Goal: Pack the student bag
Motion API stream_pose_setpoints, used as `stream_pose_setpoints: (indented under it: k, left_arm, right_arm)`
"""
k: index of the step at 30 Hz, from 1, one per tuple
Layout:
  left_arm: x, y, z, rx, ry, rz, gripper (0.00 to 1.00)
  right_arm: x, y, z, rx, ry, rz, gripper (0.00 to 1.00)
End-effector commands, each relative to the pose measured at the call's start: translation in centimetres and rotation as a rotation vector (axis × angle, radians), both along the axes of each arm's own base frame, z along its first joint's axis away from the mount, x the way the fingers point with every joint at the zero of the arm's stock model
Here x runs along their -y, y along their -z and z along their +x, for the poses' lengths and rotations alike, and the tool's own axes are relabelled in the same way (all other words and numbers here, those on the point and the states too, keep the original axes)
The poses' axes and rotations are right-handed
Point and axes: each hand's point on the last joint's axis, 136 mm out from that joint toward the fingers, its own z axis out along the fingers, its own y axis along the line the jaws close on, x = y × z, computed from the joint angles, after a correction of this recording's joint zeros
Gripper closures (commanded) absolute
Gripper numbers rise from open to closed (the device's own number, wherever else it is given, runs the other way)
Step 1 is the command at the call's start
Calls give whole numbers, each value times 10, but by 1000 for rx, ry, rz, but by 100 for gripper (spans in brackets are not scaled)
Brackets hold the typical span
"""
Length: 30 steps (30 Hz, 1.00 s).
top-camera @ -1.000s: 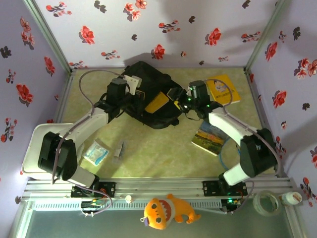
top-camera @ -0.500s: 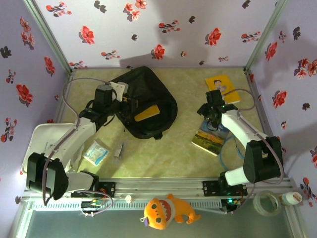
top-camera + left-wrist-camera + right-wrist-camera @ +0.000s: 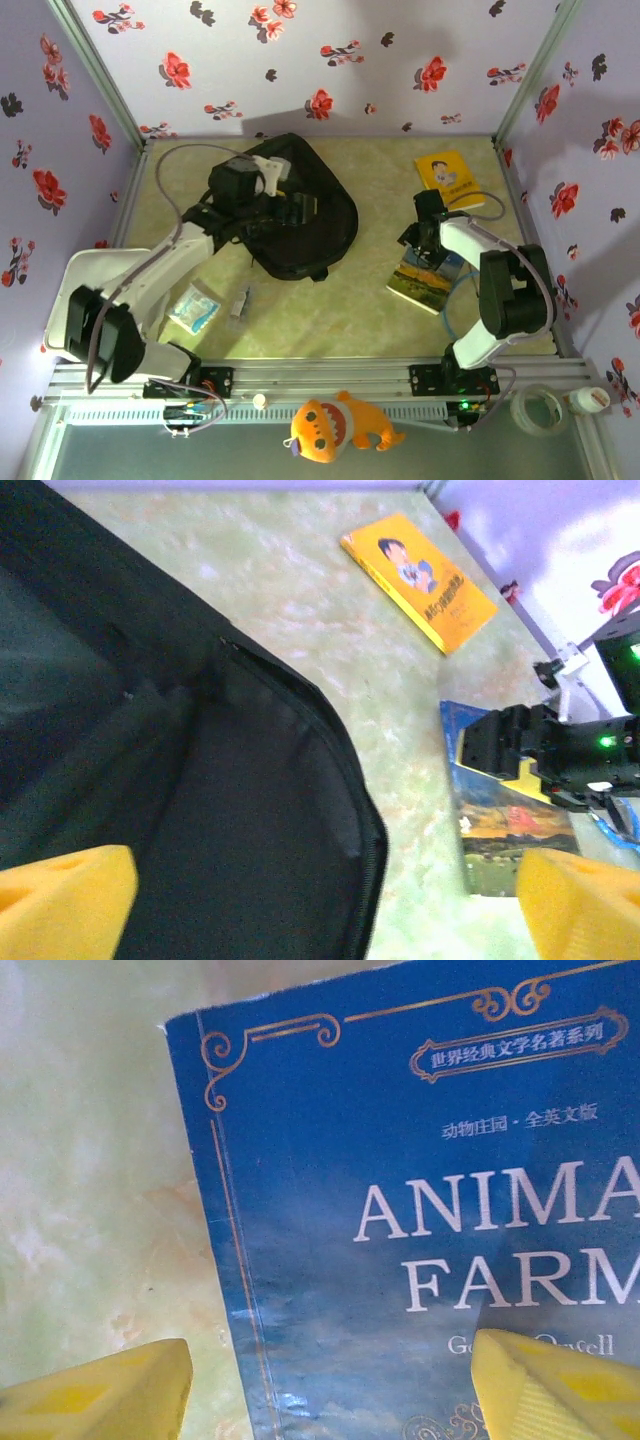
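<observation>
Next, I slide the blue book closer with my right gripper because it is far from the student bag. Then my left gripper can take it by its spine.
The student bag (image 3: 310,235), a black soft backpack, lies flat at the back left of the table. My left gripper (image 3: 297,207) hovers over it, open wide, with nothing between its yellow fingertips (image 3: 60,900); below them show the bag's dark fabric (image 3: 200,780) and its zip edge. My right gripper (image 3: 420,245) is open low over the blue "Animal Farm" book (image 3: 400,1210). It straddles the book's left edge, one fingertip (image 3: 100,1390) over the table and the other over the cover. A yellow book (image 3: 450,178) lies at the back right.
A white hard case (image 3: 70,300) sits at the left edge. A small clear packet (image 3: 193,308) and a grey item (image 3: 240,300) lie near my left arm's base. An orange plush toy (image 3: 335,425) and a tape roll (image 3: 540,408) rest beyond the front rail.
My left gripper has opened and let go of the bag, and the yellow thing seen in the bag is out of sight. My right arm swung from the bag to the blue book.
</observation>
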Motion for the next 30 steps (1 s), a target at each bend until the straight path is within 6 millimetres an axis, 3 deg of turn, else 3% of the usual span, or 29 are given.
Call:
stream_pose_setpoints:
  k: [1, 5, 10, 14, 19, 24, 30]
  left_arm:
    - [31, 7, 1, -56, 28, -28, 0]
    - [61, 21, 4, -106, 50, -29, 0]
    - [91, 45, 4, -193, 60, -21, 2]
    - [113, 63, 1, -269, 67, 6, 8]
    - [146, 84, -10, -339, 102, 41, 14]
    - [173, 109, -20, -385, 131, 77, 19]
    - [191, 144, -25, -427, 107, 161, 28]
  right_arm:
    - [-30, 11, 7, 19, -95, 143, 27]
    - [-60, 17, 14, 38, -160, 277, 30]
    - [-88, -5, 29, 124, -225, 392, 33]
    - [-66, -32, 34, 183, -192, 295, 34]
    - [-14, -50, 20, 195, -101, 84, 35]
    - [18, -40, -3, 130, -38, -34, 37]
    - [28, -18, -21, 49, -14, -50, 45]
